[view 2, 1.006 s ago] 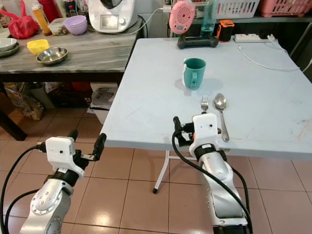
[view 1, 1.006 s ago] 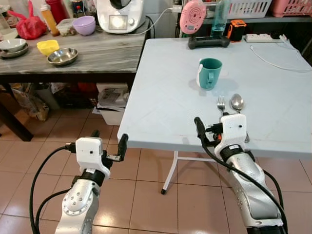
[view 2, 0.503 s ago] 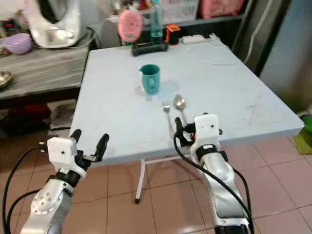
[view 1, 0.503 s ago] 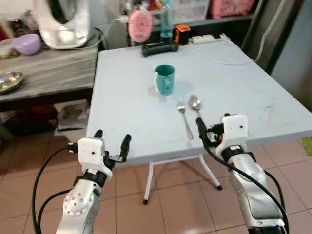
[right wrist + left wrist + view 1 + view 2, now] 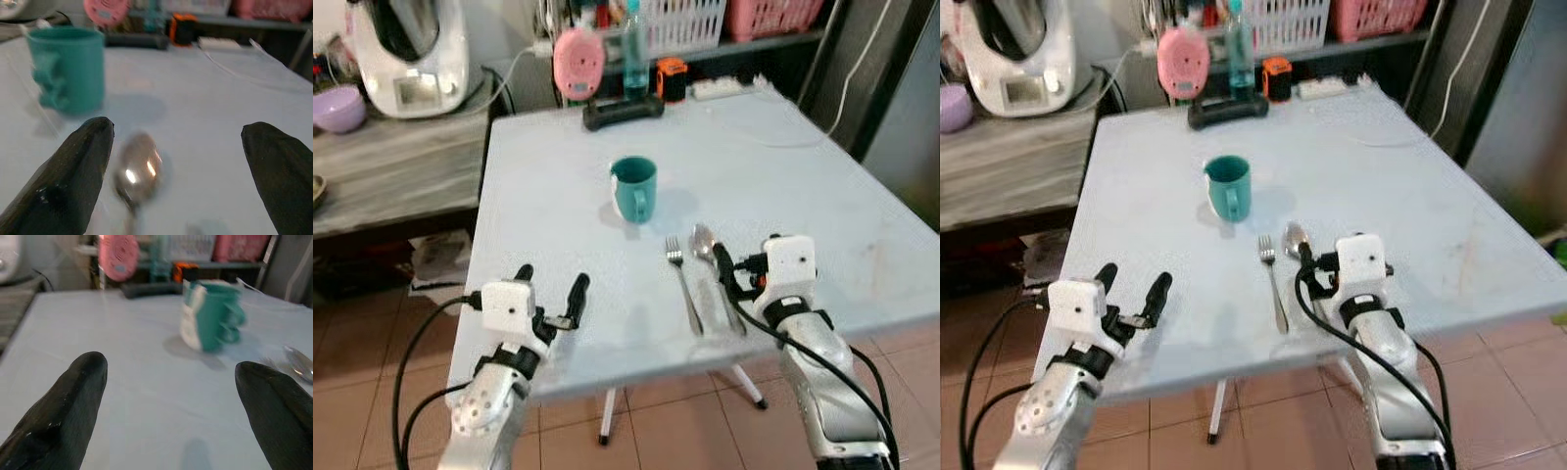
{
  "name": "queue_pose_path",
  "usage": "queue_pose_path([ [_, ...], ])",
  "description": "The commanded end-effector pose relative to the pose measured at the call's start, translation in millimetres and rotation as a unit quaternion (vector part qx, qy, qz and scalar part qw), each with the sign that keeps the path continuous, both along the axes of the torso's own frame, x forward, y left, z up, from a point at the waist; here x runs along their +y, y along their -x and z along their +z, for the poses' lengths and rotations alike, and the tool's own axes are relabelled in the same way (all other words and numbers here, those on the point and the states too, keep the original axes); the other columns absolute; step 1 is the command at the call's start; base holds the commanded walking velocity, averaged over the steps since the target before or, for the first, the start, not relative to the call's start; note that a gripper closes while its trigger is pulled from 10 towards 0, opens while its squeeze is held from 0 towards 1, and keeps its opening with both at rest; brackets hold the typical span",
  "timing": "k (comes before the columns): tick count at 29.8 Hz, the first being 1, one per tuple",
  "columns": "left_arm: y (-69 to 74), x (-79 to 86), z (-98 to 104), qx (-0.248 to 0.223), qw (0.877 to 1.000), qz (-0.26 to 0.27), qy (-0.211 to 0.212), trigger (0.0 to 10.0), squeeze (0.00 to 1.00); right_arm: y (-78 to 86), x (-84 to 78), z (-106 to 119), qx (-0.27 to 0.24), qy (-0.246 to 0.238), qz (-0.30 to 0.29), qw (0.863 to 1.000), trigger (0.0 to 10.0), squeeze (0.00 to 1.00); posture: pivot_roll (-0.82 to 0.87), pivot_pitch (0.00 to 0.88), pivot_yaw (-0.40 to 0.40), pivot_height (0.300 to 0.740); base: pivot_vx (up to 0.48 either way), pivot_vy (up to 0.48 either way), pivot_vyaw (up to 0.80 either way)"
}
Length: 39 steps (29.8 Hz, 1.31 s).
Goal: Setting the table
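Observation:
The fork (image 5: 674,252) lies flat and has narrow edges along its slim handle (image 5: 689,302), so it will roll onto its edge between the robot's fingers when the robot carries it.
A teal mug (image 5: 633,188) stands upright near the middle of the pale blue table (image 5: 548,206). In front of it a fork (image 5: 682,286) and a spoon (image 5: 703,243) lie side by side, handles toward me. My right gripper (image 5: 178,131) hovers open just above the spoon, whose bowl (image 5: 138,169) lies between the two fingers; in the right head view the gripper hides part of the spoon's handle. Over the table's near left part, my left gripper (image 5: 551,278) is open and holds nothing, with the mug (image 5: 211,316) ahead of it.
At the table's far edge are a pink round device (image 5: 574,51) on a black base (image 5: 624,110), a bottle (image 5: 635,39) and a white power strip (image 5: 720,88). To the left, a grey counter (image 5: 391,162) carries a white kitchen appliance (image 5: 406,54) and a purple bowl (image 5: 335,108).
The camera has turned and come closer to the table. The left gripper, earlier before the table's front edge, now reaches over it, like the right one. Both stay open.

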<state>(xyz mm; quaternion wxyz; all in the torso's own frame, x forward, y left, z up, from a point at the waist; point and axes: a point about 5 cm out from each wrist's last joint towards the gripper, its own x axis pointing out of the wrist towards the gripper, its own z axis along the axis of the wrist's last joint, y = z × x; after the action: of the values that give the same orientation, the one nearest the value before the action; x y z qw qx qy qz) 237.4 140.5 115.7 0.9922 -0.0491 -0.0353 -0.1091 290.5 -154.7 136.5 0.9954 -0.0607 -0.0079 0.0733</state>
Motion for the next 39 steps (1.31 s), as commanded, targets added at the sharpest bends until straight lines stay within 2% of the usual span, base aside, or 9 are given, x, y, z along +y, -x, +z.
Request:
queue_pose_path([
  [1, 4.8, 9.3, -7, 0.018, 1.0, 0.009, -0.007, 10.0, 0.0, 1.9, 10.4, -1, 0.004, -0.008, 0.019, 1.0, 10.0, 0.0, -0.11, 0.081, 0.079, 0.74, 0.0, 0.0, 0.0],
  [8, 10.6, 10.0, -11, 0.029, 0.999, -0.008, -0.017, 10.0, 0.0, 5.1, 12.1, -4, 0.015, -0.013, 0.026, 0.999, 10.0, 0.0, -0.1, 0.093, 0.078, 0.74, 0.0, 0.0, 0.0],
  [18, 17.2, 9.7, -13, 0.035, 0.997, -0.065, -0.036, 10.0, 0.0, 12.3, 17.0, -10, 0.046, -0.027, 0.051, 0.997, 10.0, 0.0, -0.1, 0.103, 0.082, 0.74, 0.0, 0.0, 0.0],
  [24, 30.2, -0.5, -13, 0.045, 0.985, -0.164, -0.025, 10.0, 0.0, 18.2, 21.6, -20, 0.077, -0.038, 0.069, 0.994, 10.0, 0.0, -0.1, 0.111, 0.086, 0.74, 0.0, 0.0, 0.0],
  [29, 33.5, 0.2, -17, 0.062, 0.977, -0.204, -0.026, 10.0, 0.0, 16.7, 25.8, -20, 0.088, -0.04, 0.078, 0.992, 10.0, 0.0, -0.1, 0.11, 0.087, 0.74, 0.0, 0.0, 0.0],
  [39, 35.8, 3.3, -18, 0.067, 0.972, -0.225, -0.027, 10.0, 0.0, 18.6, 29.5, -31, 0.132, -0.04, 0.092, 0.986, 10.0, 0.0, -0.1, 0.107, 0.084, 0.74, 0.0, 0.0, 0.0],
])
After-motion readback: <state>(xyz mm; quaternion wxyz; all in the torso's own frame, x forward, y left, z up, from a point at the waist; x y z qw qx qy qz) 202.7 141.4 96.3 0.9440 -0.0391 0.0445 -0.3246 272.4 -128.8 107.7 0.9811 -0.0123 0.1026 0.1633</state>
